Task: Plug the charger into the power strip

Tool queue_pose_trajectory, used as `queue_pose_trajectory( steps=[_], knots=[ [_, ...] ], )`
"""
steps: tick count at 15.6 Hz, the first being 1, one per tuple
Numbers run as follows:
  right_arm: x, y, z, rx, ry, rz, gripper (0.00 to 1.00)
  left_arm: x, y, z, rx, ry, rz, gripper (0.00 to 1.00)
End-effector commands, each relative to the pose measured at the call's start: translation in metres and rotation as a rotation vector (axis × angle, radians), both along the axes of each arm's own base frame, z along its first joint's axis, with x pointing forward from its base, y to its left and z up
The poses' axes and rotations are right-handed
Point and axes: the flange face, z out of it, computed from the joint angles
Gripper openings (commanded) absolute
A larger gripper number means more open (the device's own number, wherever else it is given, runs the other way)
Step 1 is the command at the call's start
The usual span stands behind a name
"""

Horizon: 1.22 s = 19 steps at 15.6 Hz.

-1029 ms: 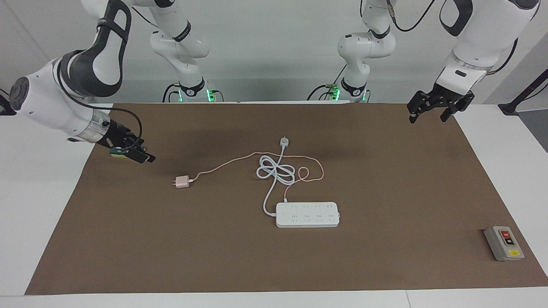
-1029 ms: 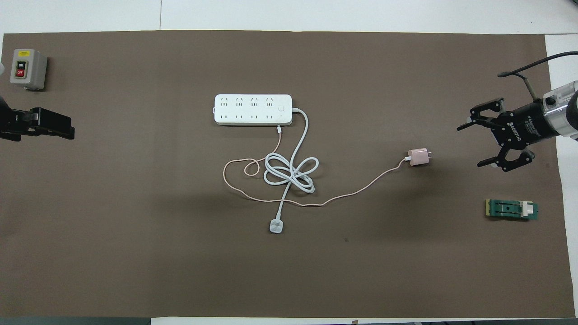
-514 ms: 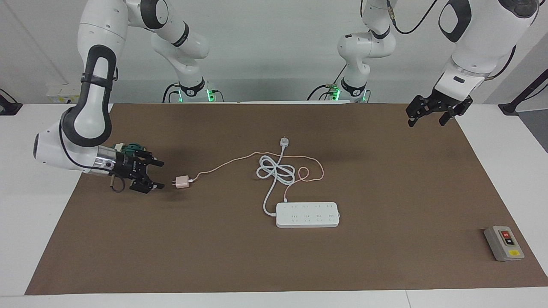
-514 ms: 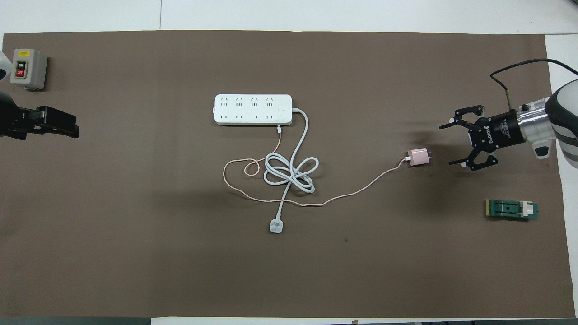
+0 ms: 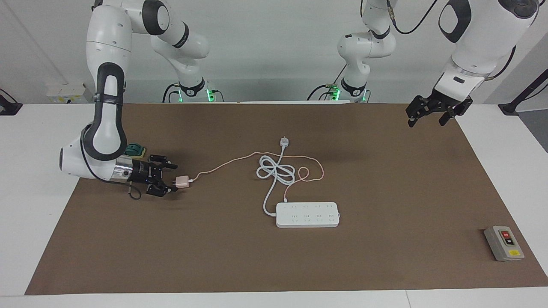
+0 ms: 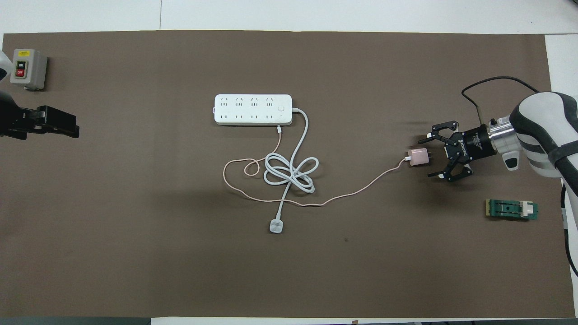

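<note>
My gripper will carry the pale-pink charger, and its thin pink cable (image 6: pixel 355 193) should follow and leave the white cord coiled, since the cable lies loosely across the cord (image 6: pixel 282 201).
The pale-pink charger (image 5: pixel 183 182) lies on the brown mat toward the right arm's end, its prongs pointing at my right gripper (image 5: pixel 172 179). It also shows in the overhead view (image 6: pixel 418 156). The right gripper (image 6: pixel 431 155) is low, level with the mat and open, its fingertips at either side of the prongs, apart from the charger's body. The thin pink cable (image 6: pixel 352 195) runs to the white power strip (image 5: pixel 307 214), seen in the overhead view too (image 6: pixel 253 109). My left gripper (image 5: pixel 428 115) waits open in the air over the mat's corner at the left arm's end.
The strip's thick white cord (image 6: pixel 289 171) lies coiled nearer the robots, ending in a white plug (image 6: pixel 276 225). A small green part (image 6: pixel 511 209) lies near the right arm. A grey switch box (image 6: pixel 28 68) stands at the left arm's end.
My right gripper has dropped to mat level and slid along the mat toward the charger, until its open fingers flank the prongs. The left gripper has barely moved.
</note>
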Motion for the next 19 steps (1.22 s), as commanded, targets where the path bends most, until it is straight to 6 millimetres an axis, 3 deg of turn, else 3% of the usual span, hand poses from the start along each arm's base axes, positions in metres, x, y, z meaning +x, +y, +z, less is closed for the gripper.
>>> queue_pose_trajectory(
  steps=[1, 8, 9, 11, 12, 13, 16, 19],
  knots=[
    [-0.001, 0.003, -0.002, 0.001, -0.006, -0.024, 1.0, 0.003, 0.0, 0.001, 0.014, -0.002, -0.011, 1.0],
    [-0.008, -0.001, -0.016, -0.03, -0.063, -0.011, 0.98, 0.002, 0.002, -0.001, 0.014, 0.004, -0.009, 1.0],
    [-0.009, 0.0, -0.017, -0.028, -0.068, -0.004, 0.93, 0.002, 0.001, -0.001, 0.014, 0.004, -0.011, 1.0],
    [-0.009, 0.0, -0.017, -0.025, -0.075, 0.004, 0.55, 0.003, 0.002, -0.001, 0.014, 0.004, -0.009, 1.0],
    [-0.009, 0.0, -0.017, -0.024, -0.075, 0.005, 0.34, 0.003, 0.002, -0.001, 0.014, 0.003, -0.009, 1.0],
    [-0.009, 0.0, -0.015, -0.022, -0.08, 0.012, 0.02, 0.004, 0.003, -0.002, 0.014, 0.004, -0.008, 1.0],
    [-0.006, 0.009, -0.015, -0.029, -0.08, 0.017, 0.0, 0.005, 0.004, -0.005, 0.014, 0.006, -0.005, 1.0],
    [0.005, 0.01, 0.001, -0.036, -0.074, -0.006, 0.0, 0.008, 0.004, -0.007, 0.012, 0.003, 0.004, 1.0]
  ],
)
